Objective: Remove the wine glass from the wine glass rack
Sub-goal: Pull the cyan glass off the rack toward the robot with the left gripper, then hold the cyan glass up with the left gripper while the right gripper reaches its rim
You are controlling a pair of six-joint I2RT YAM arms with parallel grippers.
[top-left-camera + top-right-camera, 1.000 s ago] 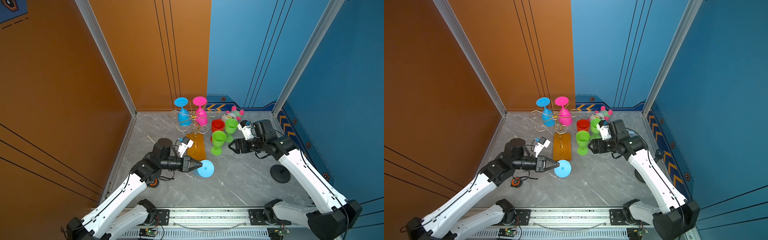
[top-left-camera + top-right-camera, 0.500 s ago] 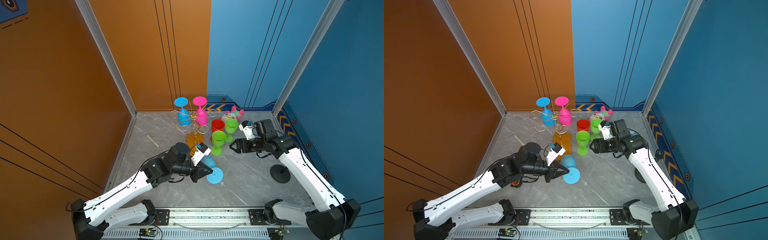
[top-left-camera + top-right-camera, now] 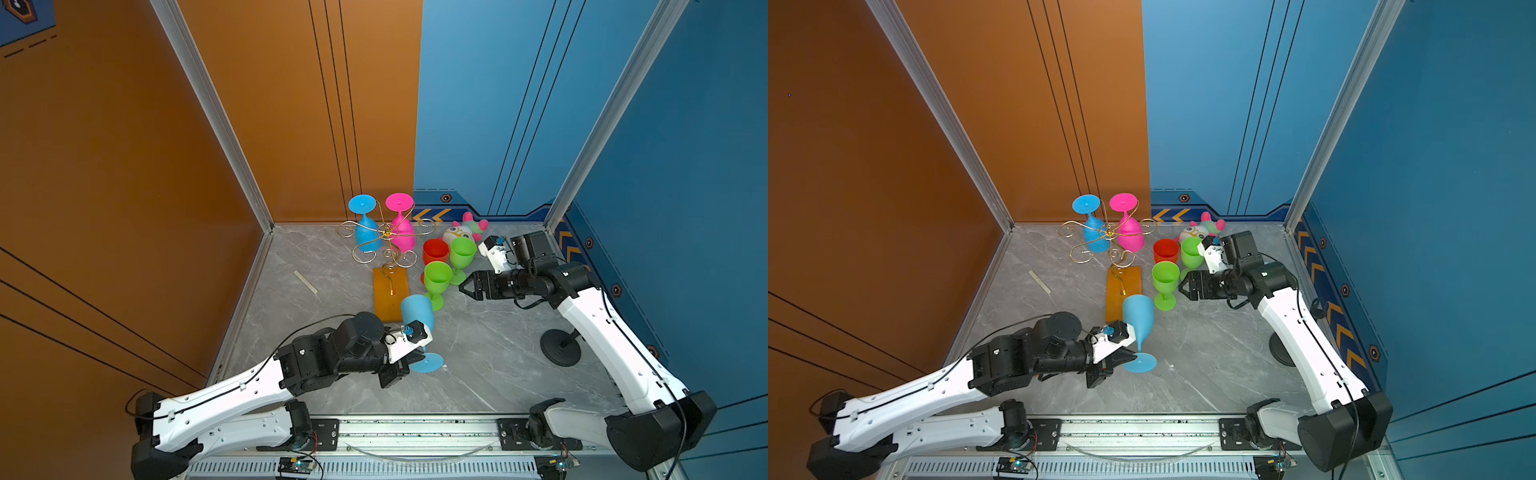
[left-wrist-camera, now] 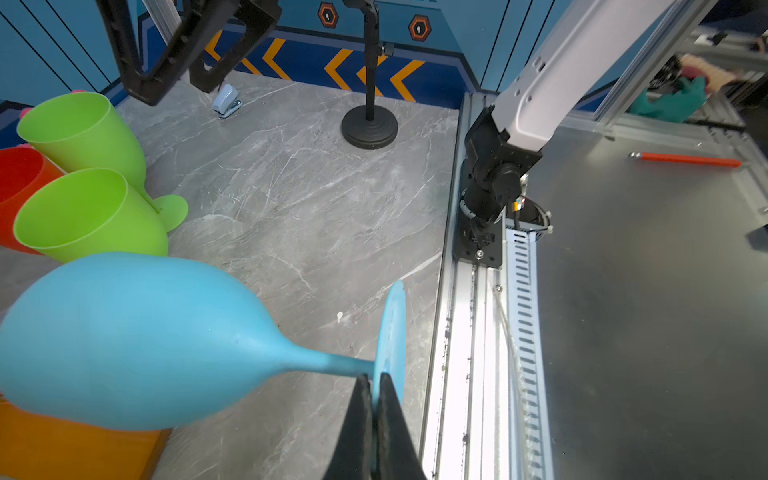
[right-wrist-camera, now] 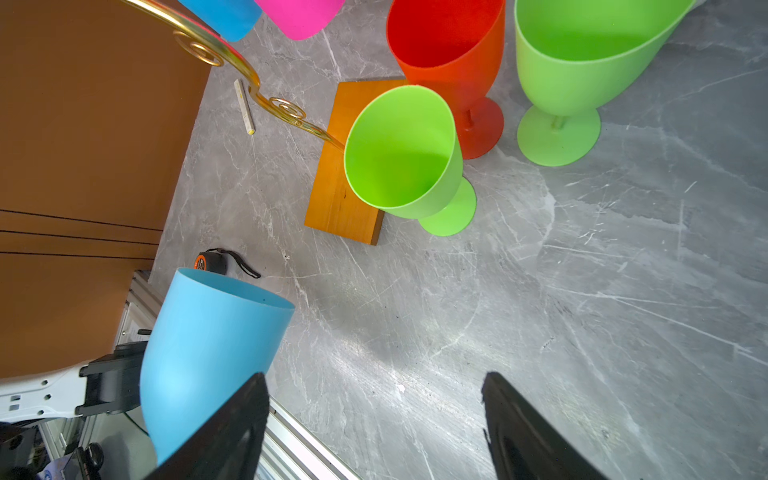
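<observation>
The robot's left gripper holds the light-blue wine glass's foot (image 3: 1141, 364) and leaves the wine glass's rim (image 3: 1138, 297) free, so the right gripper should keep moving closer until its fingers are on either side of the wine glass's rim.
The wine glass rack (image 3: 386, 243) is a gold wire stand on an orange-brown wooden base (image 3: 384, 299) at the back centre. A blue glass (image 3: 366, 235) and a pink glass (image 3: 402, 232) hang upside down from it. A light-blue wine glass (image 3: 417, 309) is held sideways in front of the base, off the rack. My left gripper (image 3: 415, 359) (image 4: 374, 377) is shut on the rim of its foot (image 4: 390, 332). The foot is held well above the floor. My right gripper (image 3: 465, 286) (image 5: 375, 376) is open and empty, beside the green glasses.
A red glass (image 3: 435, 251) and two green glasses (image 3: 437, 278) (image 3: 462, 251) stand right of the rack. Behind them lies a plush toy (image 3: 465, 228). A black round-footed stand (image 3: 559, 353) is at the right. A tape measure (image 5: 205, 262) and a pale stick (image 3: 305, 281) lie on the left.
My left arm has swung the light-blue glass forward and to the right, turning it from upside down to sideways. The right gripper has stayed nearly still.
</observation>
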